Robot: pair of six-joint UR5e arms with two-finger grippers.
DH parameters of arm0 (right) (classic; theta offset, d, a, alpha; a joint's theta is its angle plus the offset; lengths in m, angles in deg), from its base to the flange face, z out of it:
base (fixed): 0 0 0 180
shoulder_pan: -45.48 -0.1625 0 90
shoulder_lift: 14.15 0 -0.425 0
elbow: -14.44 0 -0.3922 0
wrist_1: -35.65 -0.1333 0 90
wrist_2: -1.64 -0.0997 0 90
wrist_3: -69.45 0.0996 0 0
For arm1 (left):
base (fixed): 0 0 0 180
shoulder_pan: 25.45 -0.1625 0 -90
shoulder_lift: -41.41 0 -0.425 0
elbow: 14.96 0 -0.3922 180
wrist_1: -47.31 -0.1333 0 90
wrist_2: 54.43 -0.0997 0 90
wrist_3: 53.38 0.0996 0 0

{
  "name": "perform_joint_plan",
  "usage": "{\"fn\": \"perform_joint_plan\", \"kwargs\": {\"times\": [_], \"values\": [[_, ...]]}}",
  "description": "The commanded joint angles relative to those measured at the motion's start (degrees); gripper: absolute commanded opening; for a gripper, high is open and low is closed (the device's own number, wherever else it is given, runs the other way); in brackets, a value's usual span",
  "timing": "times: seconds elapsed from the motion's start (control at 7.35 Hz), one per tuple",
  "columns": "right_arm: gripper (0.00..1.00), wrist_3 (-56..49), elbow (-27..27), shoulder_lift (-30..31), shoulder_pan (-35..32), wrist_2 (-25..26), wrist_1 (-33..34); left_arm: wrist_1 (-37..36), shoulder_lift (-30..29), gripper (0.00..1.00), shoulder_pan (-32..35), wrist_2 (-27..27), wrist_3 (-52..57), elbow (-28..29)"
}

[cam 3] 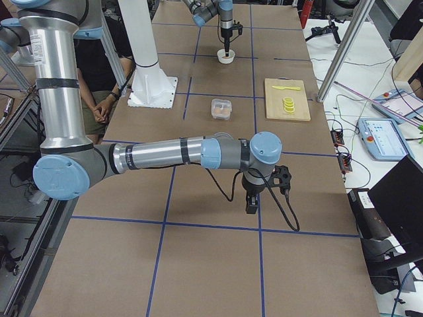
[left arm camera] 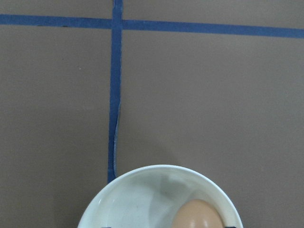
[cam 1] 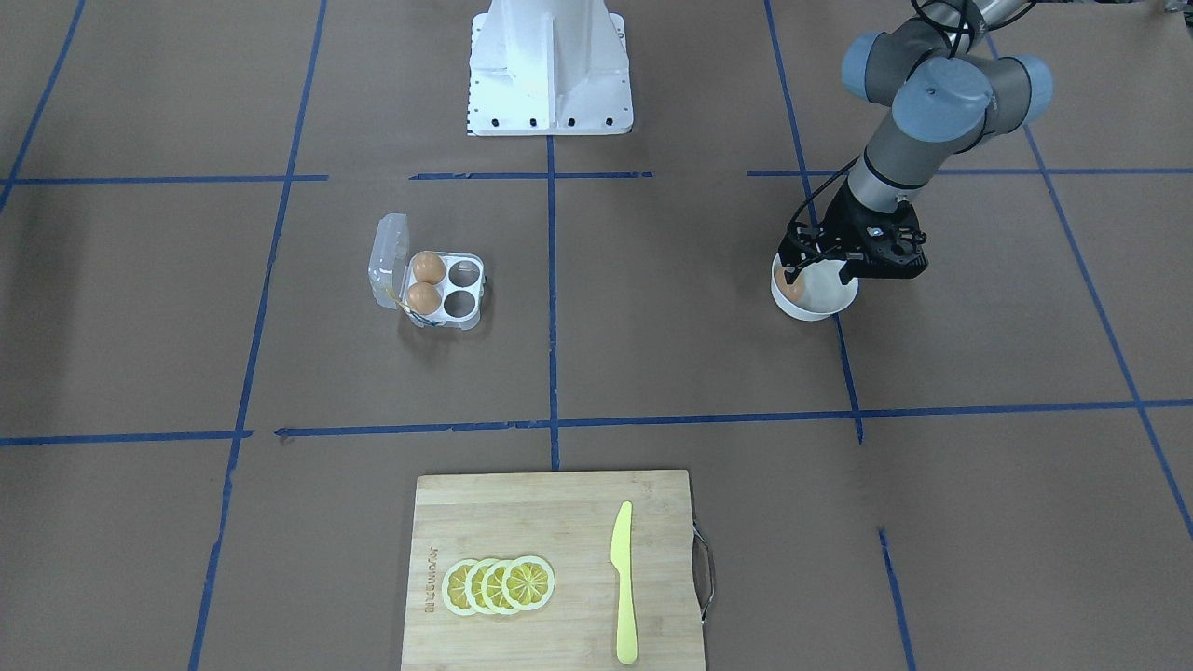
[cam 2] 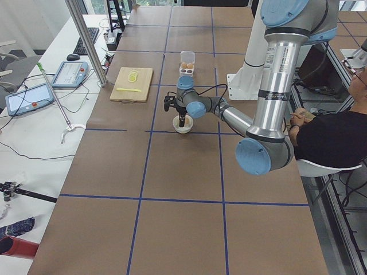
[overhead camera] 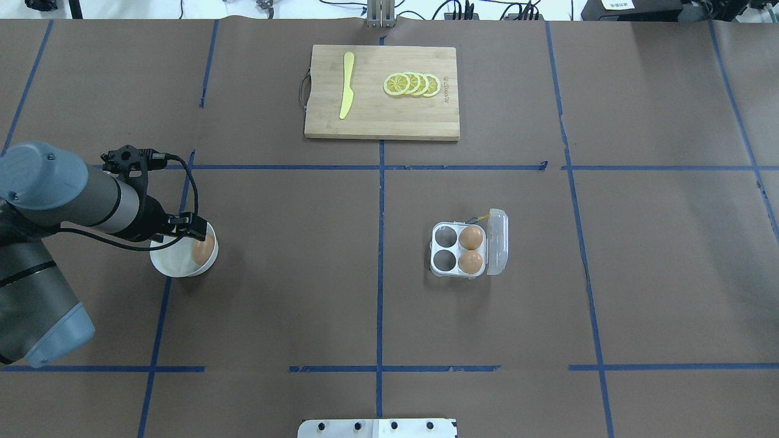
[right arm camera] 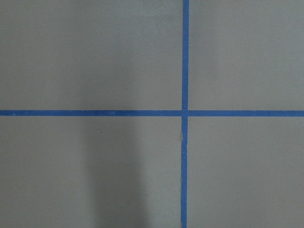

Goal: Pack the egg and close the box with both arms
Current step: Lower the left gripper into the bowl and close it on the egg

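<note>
The robot can see clear white inside (cam 1: pixel 828 290) beside the egg, so it should expect the round white bowl (cam 1: pixel 814 311) to be empty when it lifts the egg out.
The egg (overhead camera: pixel 204 248) lies in a round white bowl (overhead camera: pixel 173 263) on the robot's left side; it also shows in the left wrist view (left arm camera: pixel 197 216). My left gripper (overhead camera: pixel 192 234) is lowered into the bowl over the egg, open, its tips just showing apart at the bottom of the wrist view. The box (overhead camera: pixel 457 249) stands open, clear lid (overhead camera: pixel 498 242) folded back, with two brown eggs (overhead camera: pixel 471 237) in the cells by the lid. My right gripper (cam 3: pixel 252 206) hangs above bare table far from the box; I cannot tell whether it is open or shut.
A wooden cutting board (overhead camera: pixel 382 115) with lemon slices (overhead camera: pixel 412 84) and a yellow knife (overhead camera: pixel 347 85) lies at the table's far edge. The white pedestal (cam 1: pixel 550 65) stands at the robot's side. Blue tape lines cross the brown table.
</note>
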Motion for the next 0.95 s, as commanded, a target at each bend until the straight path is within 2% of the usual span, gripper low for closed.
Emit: {"fn": "perform_joint_plan", "kwargs": {"times": [0.0,0.82], "values": [[1.00,0.0,-0.1,0.1,0.0,0.0,0.0,0.1,0.0,0.84,-1.1,0.1,0.0,0.0],[1.00,0.0,0.0,0.1,-0.1,0.0,-0.1,-0.1,-0.5,0.78,-2.0,-1.3,0.0,1.3]]}}
